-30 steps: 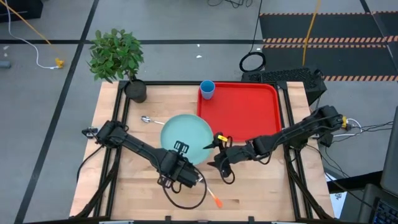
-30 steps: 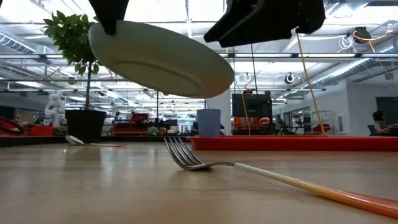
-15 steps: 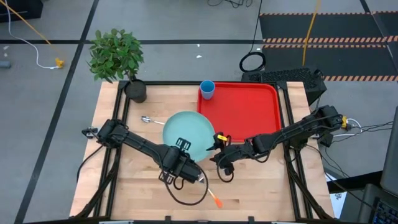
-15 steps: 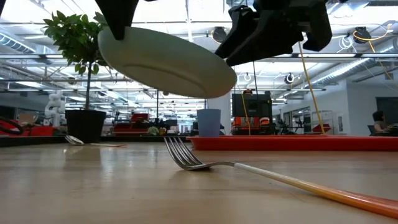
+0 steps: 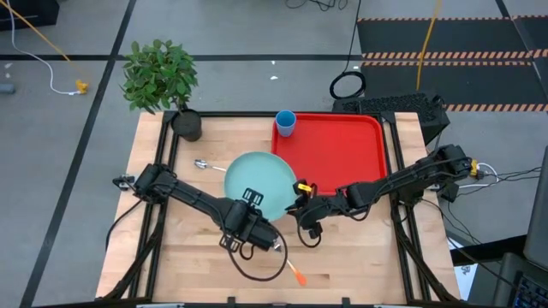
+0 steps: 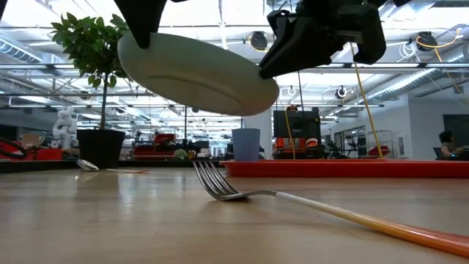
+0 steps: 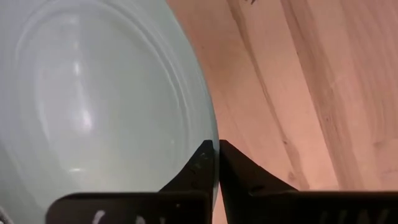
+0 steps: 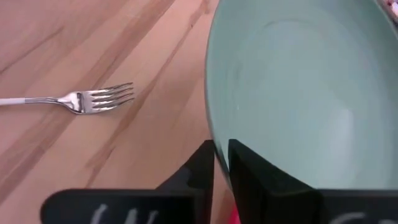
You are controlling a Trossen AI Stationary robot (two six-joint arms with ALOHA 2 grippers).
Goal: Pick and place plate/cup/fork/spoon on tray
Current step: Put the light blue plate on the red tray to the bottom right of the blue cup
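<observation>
The plate's rim (image 5: 276,216) has both grippers on it, so my left gripper should open and move back before my right gripper carries the plate over the red tray (image 5: 342,154).
The pale teal plate (image 5: 259,181) hangs tilted above the table between both arms, its right side lower in the low view (image 6: 194,73). My left gripper (image 5: 250,200) is shut on its near rim. My right gripper (image 5: 296,203) is shut on its right rim. The fork (image 5: 287,261) lies flat on the wood near the front, also seen in the low view (image 6: 220,188) and the right wrist view (image 8: 93,99). The spoon (image 5: 202,164) lies left of the plate. The blue cup (image 5: 285,122) stands at the far left corner of the red tray (image 5: 338,158). My left gripper pinches the plate's near rim (image 7: 211,134) between its two fingers, one on each face, coming from above. The plate is lifted clear and tilted. My right gripper has the plate's right rim (image 8: 217,134) between its two fingers, coming from the right and slanting down.
A potted plant (image 5: 163,81) stands at the table's far left corner. Bare wood lies at the near left (image 5: 171,257). The tray's red floor is bare apart from the cup's corner.
My right gripper has moved toward the plate's right rim and now stands on it. My left gripper has carried the plate a little toward the table's right edge. The plate stays tilted and clear of the table.
</observation>
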